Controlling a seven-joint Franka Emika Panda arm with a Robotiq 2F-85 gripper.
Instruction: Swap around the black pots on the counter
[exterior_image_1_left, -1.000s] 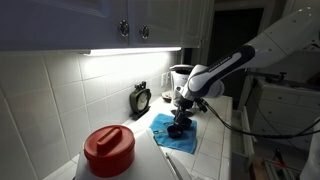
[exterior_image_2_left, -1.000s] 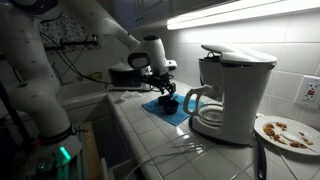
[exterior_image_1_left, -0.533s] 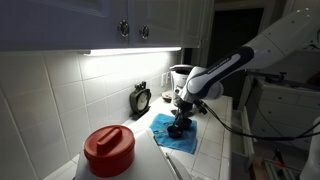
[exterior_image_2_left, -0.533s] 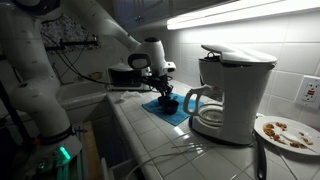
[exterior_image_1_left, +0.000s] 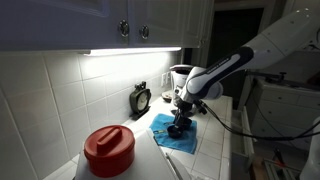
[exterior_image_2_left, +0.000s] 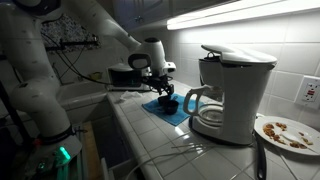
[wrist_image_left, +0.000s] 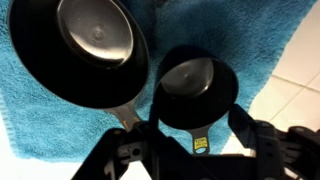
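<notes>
The smaller pot's short handle (wrist_image_left: 200, 141) is below my open fingers, so my gripper should move down and then close on that pot's rim (wrist_image_left: 198, 128), to the side of the handle.
Two black pots sit on a blue towel (wrist_image_left: 60, 125) on the pale tiled counter (exterior_image_2_left: 150, 138). In the wrist view the larger pot (wrist_image_left: 85, 45) is at the upper left and the smaller pot (wrist_image_left: 195, 85) is in the middle, its short handle with a yellow label pointing toward me. My gripper (wrist_image_left: 195, 152) is open, with one finger on each side of that handle, not touching it. In both exterior views the gripper (exterior_image_1_left: 181, 112) (exterior_image_2_left: 164, 92) hangs just over the pots (exterior_image_1_left: 177, 130) (exterior_image_2_left: 168, 105), which are partly hidden by it.
A white coffee maker with a glass carafe (exterior_image_2_left: 228, 95) stands close beside the towel. A large red-lidded container (exterior_image_1_left: 108, 150) is at the counter's other end. A small black clock-like object (exterior_image_1_left: 141, 98) leans on the tiled wall. A plate of food (exterior_image_2_left: 285, 132) lies past the coffee maker.
</notes>
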